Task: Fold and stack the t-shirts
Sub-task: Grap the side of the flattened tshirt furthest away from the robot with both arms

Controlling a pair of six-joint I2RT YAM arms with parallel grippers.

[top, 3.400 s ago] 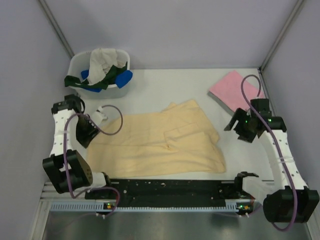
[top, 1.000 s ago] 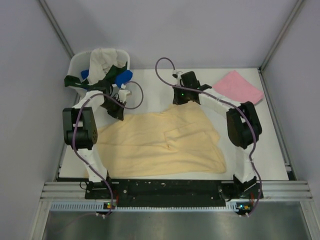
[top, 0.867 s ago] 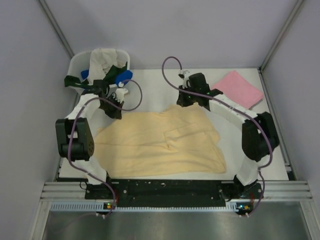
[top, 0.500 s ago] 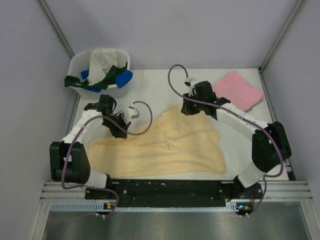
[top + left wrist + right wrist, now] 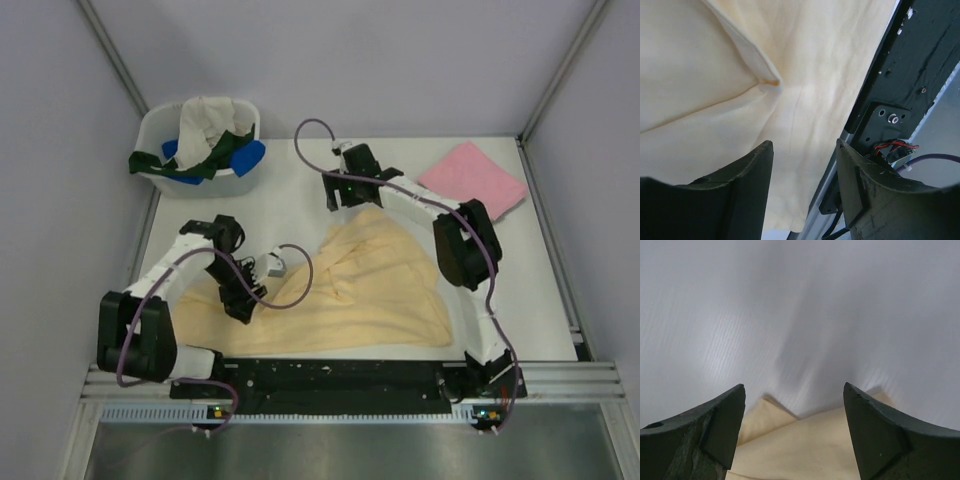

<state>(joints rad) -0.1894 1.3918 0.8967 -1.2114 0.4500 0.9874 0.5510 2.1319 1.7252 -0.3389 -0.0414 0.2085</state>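
Note:
The robot can expect the t-shirt's doubled-over part [image 5: 695, 70] to open out flat when it pulls that part's far corner outward, because a loose, raised fold [image 5: 753, 52] runs along the t-shirt.
A pale peach-yellow t-shirt [image 5: 370, 290] lies spread over the middle of the table, its left part doubled over. My left gripper [image 5: 240, 305] hovers above that left part near the front rail. In the left wrist view it [image 5: 804, 147] is open, with the cloth [image 5: 715, 65] and a fold ridge below and nothing between the fingers. My right gripper [image 5: 335, 198] is at the shirt's far edge. Its wrist view shows it [image 5: 794, 387] open above a corner of the cloth [image 5: 810, 450]. A folded pink t-shirt [image 5: 472, 178] lies at the far right.
A white tub [image 5: 158, 128] at the far left holds cream-white [image 5: 205, 115], dark green [image 5: 200, 162] and blue [image 5: 247, 156] shirts. The black rail [image 5: 340, 372] with the arm bases runs along the near edge. Grey walls close in both sides.
The left gripper carried the shirt's far left edge towards the near rail, folding it over. The right gripper swung back to the far edge. Both jaws now stand open, off the cloth.

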